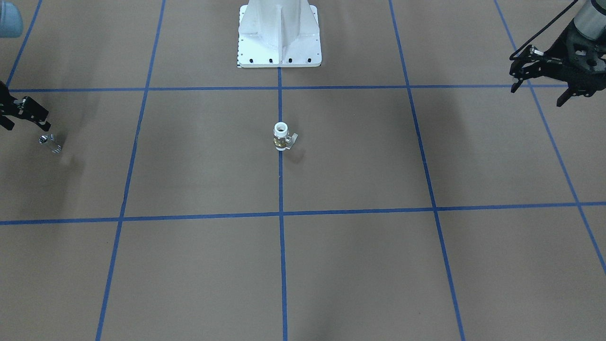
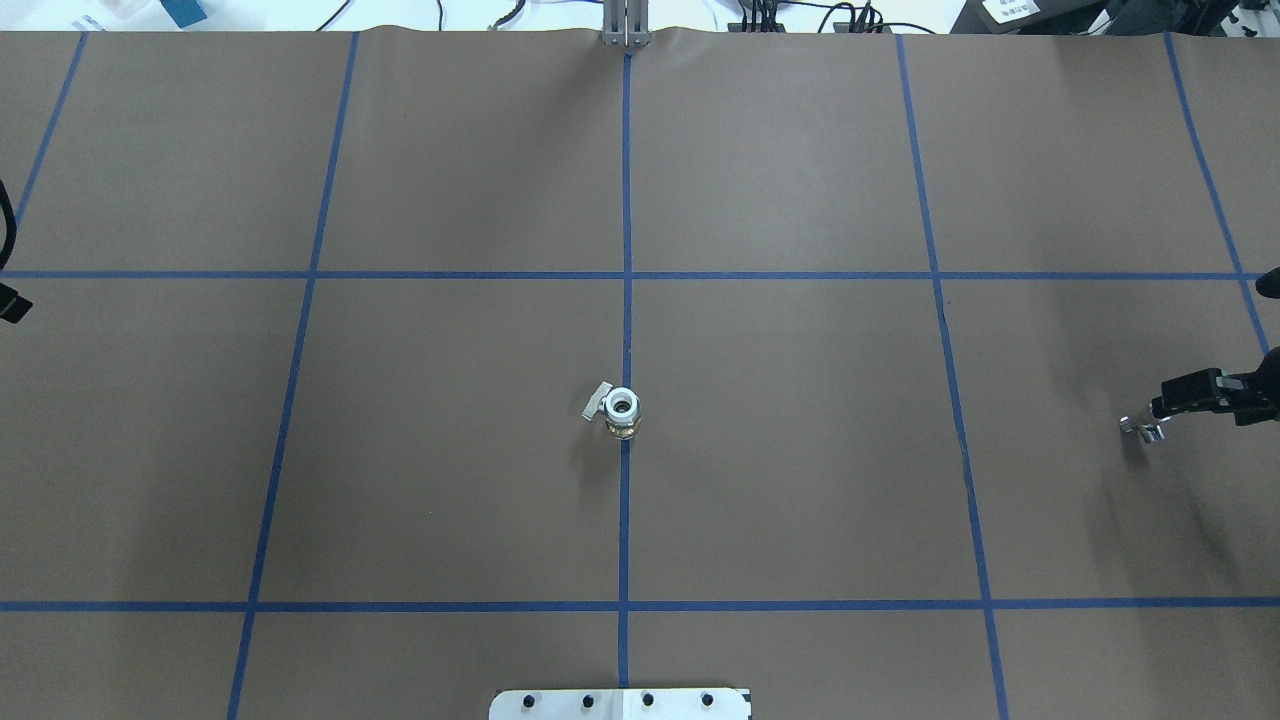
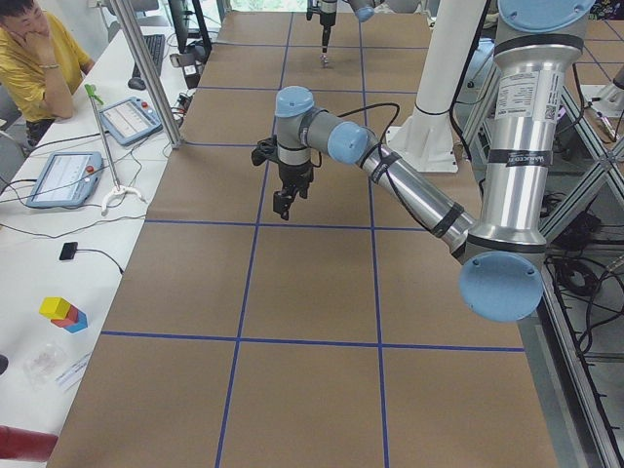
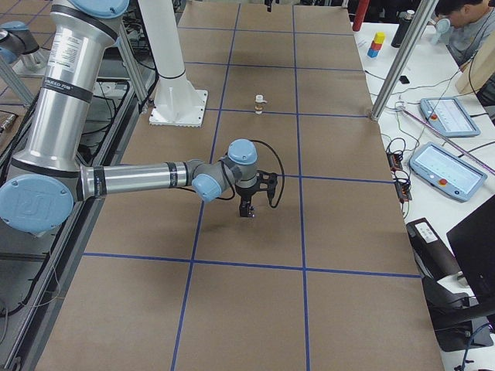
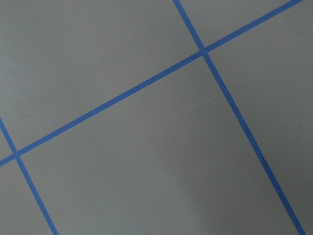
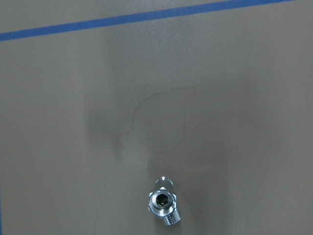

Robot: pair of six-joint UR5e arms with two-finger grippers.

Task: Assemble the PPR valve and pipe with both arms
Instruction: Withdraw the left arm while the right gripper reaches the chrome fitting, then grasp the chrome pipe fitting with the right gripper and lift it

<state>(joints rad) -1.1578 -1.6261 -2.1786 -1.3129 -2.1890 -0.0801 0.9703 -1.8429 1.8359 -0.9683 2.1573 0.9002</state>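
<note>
The pipe [image 1: 51, 143] will go partway in and stay upright when I lower it, because the PPR valve's white top has an opening [image 1: 280, 127].
The PPR valve [image 1: 282, 136], white with a brass band and a small side handle, stands upright at the table's centre on the blue midline; it also shows in the overhead view [image 2: 620, 408]. The pipe [image 1: 49, 142], a small silver metal stub, lies on the table far to my right, and shows at the bottom of the right wrist view [image 6: 164, 201]. My right gripper [image 1: 26, 126] hovers open just above and beside the pipe, not touching it. My left gripper [image 1: 537, 92] is open and empty, raised over the table's far left side, away from both parts.
The white robot pedestal [image 1: 279, 33] stands at the table's near edge behind the valve. Blue tape lines grid the brown table [image 2: 800, 450]. Operators and tablets [image 3: 63, 175] sit along the far side.
</note>
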